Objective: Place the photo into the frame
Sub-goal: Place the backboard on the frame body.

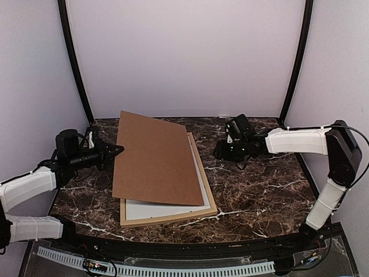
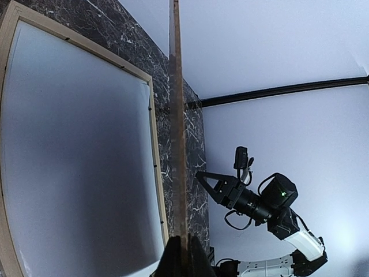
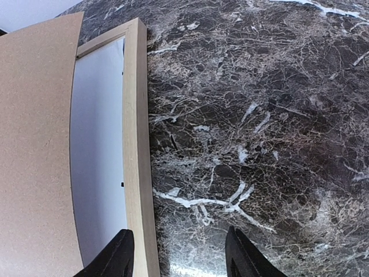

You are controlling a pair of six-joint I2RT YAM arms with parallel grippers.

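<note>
My left gripper should go on inward and down and let go inside the opposite rail, because the brown backing board's free edge is lined up inside the frame's rail.
The light wood frame lies flat on the dark marble table. A pale, glossy surface fills its inside. The brown backing board lies tilted over the frame, with its left edge raised. My left gripper is shut on that left edge; in the left wrist view the board shows edge-on between the fingers, above the frame. My right gripper is open and empty, low over the table just right of the frame's right rail. No beach photo shows.
Bare marble table lies to the right of the frame. Purple walls with black corner posts enclose the back and sides. The table's front edge has a black rim.
</note>
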